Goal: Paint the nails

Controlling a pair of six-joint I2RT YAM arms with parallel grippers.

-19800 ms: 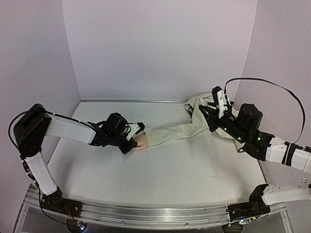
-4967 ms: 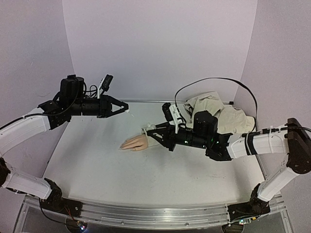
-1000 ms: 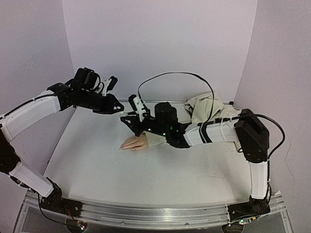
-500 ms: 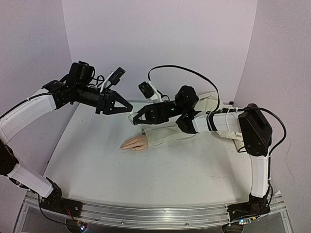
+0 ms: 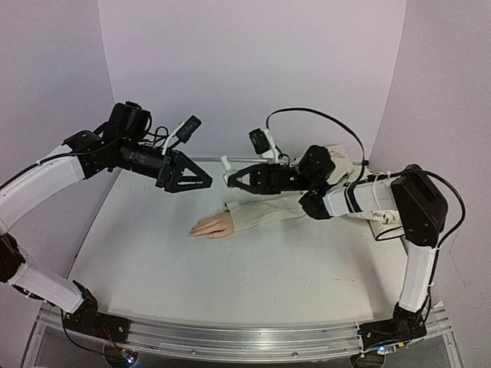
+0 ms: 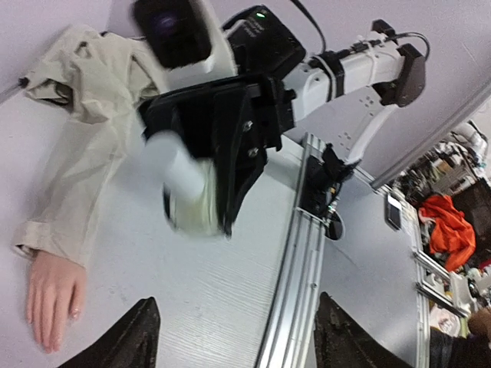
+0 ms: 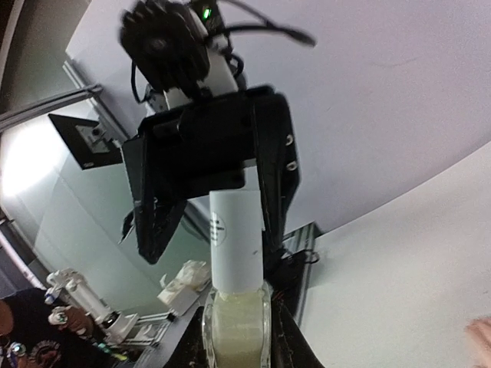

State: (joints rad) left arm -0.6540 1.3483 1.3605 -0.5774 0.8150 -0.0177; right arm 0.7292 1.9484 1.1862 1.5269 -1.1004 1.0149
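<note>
Next, my left gripper clamps the white cap on the bottle [image 5: 225,163] while my right gripper turns the bottle [image 7: 237,326], because the cap is short of my left gripper's open fingers.
The peach fake hand [image 5: 213,226] lies flat on the table, sticking out of a beige sleeve [image 5: 265,212]. Its tiny nails [image 5: 194,229] point left. In the left wrist view the hand [image 6: 52,297] lies at the lower left. Above the table my right gripper [image 5: 239,179] is shut on a small nail polish bottle [image 7: 238,326]. The bottle's white cap [image 7: 236,238] is on and points up. That gripper is open with nothing in it, a short gap left of the cap. Its fingers [image 6: 142,337] frame the blurred bottle [image 6: 184,195].
The rest of the beige garment [image 5: 337,165] is bunched at the back right corner. Purple walls close in the back and both sides. An aluminium rail [image 5: 230,337] runs along the near edge. A black cable [image 5: 322,119] loops above the right arm.
My left gripper was at the bottle's cap and has since stayed in about the same place. My right gripper has moved right and up with the bottle.
</note>
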